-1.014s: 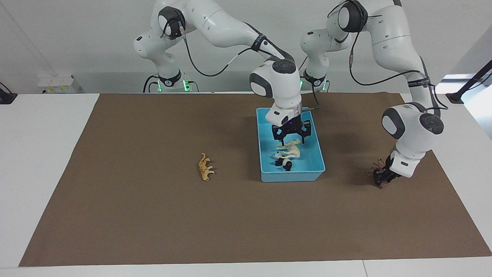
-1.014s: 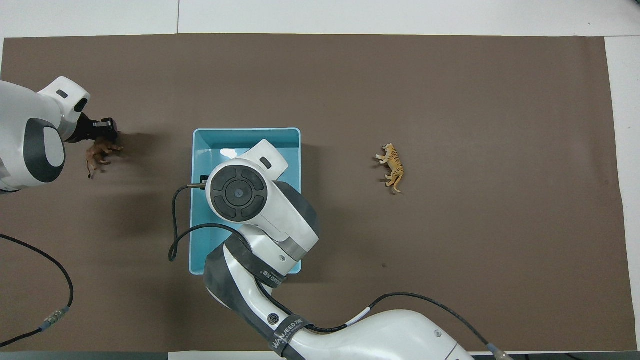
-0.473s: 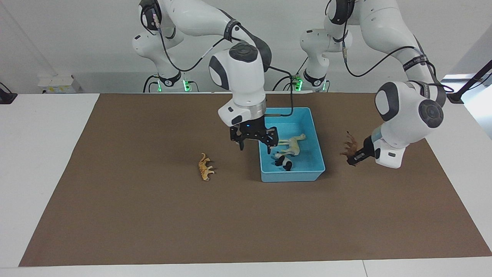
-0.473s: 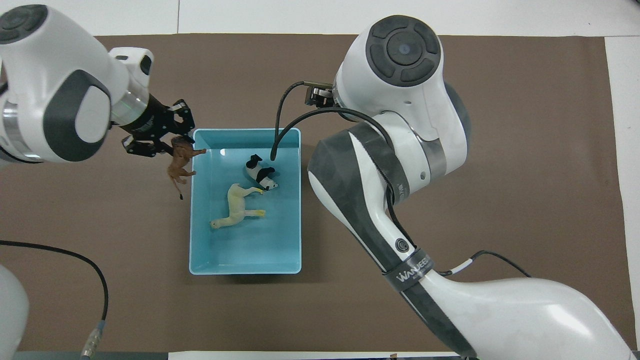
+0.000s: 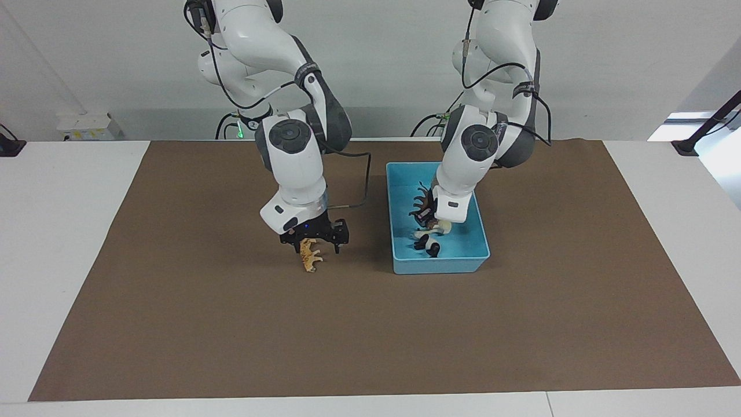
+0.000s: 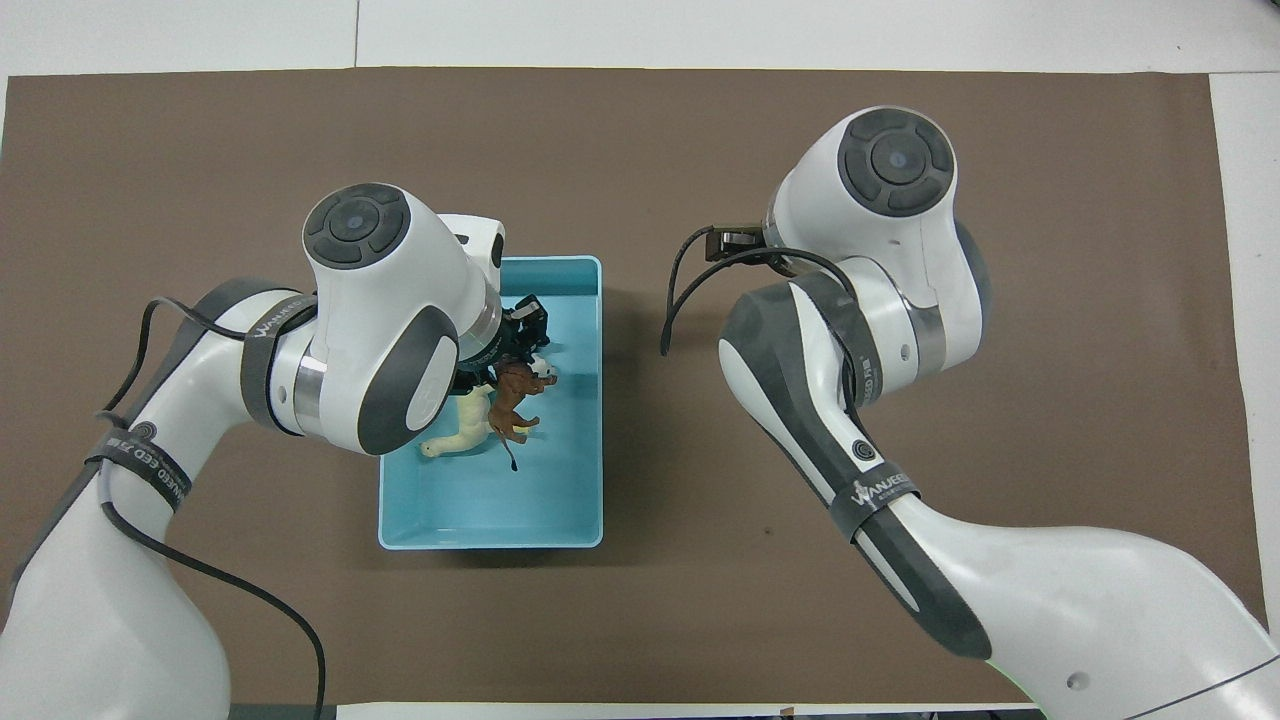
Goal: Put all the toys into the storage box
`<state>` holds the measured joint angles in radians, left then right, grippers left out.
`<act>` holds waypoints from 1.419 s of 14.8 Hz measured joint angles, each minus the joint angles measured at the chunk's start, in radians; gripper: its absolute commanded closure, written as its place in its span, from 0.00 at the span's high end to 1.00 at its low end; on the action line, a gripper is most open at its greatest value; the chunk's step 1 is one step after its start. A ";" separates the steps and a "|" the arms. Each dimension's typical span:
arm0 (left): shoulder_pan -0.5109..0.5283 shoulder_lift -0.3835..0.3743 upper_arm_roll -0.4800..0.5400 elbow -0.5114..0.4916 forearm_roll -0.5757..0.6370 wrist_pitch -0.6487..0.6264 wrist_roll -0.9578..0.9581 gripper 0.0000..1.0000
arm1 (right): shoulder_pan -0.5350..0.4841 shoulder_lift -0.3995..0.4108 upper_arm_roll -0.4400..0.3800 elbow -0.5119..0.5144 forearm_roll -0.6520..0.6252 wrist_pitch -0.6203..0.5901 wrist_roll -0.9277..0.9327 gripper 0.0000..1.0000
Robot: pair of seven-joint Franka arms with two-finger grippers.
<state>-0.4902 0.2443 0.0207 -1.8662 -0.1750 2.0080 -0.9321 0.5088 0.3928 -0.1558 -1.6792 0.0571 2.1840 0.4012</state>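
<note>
The lion [image 6: 523, 391] is in my left gripper over the storage box. Next, my left gripper lets go of the lion and moves out of the way before my right gripper brings the tiger [image 5: 310, 255] in.
The light blue storage box [image 5: 440, 267] [image 6: 490, 520] sits mid-table. In it lie the cream horse [image 5: 443, 227] [image 6: 455, 438] and the black-and-white panda [image 5: 428, 247] [image 6: 545, 366]. My left gripper [image 5: 427, 218] [image 6: 515, 345] hangs over the box, shut on the dark brown lion [image 5: 422, 202] [image 6: 512, 395], which dangles just above the horse. On the mat beside the box, toward the right arm's end, lies the orange tiger [image 5: 310, 258]. My right gripper [image 5: 312, 243] is above it, open. From overhead, the right wrist hides the tiger and that gripper.
A brown mat [image 5: 202, 336] [image 6: 1050, 150] covers most of the white table [image 5: 52, 231]. A black cable [image 5: 359, 179] loops from the right wrist beside the box.
The left gripper carried the lion from the mat at its end of the table to over the box. The right gripper left the box and moved over the tiger.
</note>
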 measured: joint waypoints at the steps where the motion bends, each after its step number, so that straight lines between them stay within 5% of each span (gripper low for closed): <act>1: 0.000 -0.009 0.004 -0.005 0.000 0.000 0.000 1.00 | -0.001 -0.007 0.000 -0.066 -0.004 0.065 -0.002 1.00; 11: 0.078 -0.100 0.028 0.007 0.131 -0.052 0.173 1.00 | -0.003 0.001 0.000 -0.307 -0.006 0.331 -0.101 1.00; 12: 0.121 -0.112 0.030 0.019 0.132 -0.085 0.259 1.00 | -0.003 0.006 0.000 -0.314 -0.006 0.348 -0.101 0.86; 14: 0.208 -0.133 0.034 0.070 0.132 -0.187 0.451 1.00 | -0.003 0.009 0.001 -0.315 -0.007 0.357 -0.101 0.00; 21: 0.342 -0.141 0.040 0.130 0.153 -0.269 0.739 1.00 | -0.004 0.003 -0.001 -0.300 -0.007 0.331 -0.101 0.00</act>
<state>-0.1478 0.1029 0.0605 -1.7357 -0.0215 1.7387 -0.1935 0.5046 0.3961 -0.1564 -1.9789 0.0499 2.5146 0.3000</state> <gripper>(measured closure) 0.000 0.833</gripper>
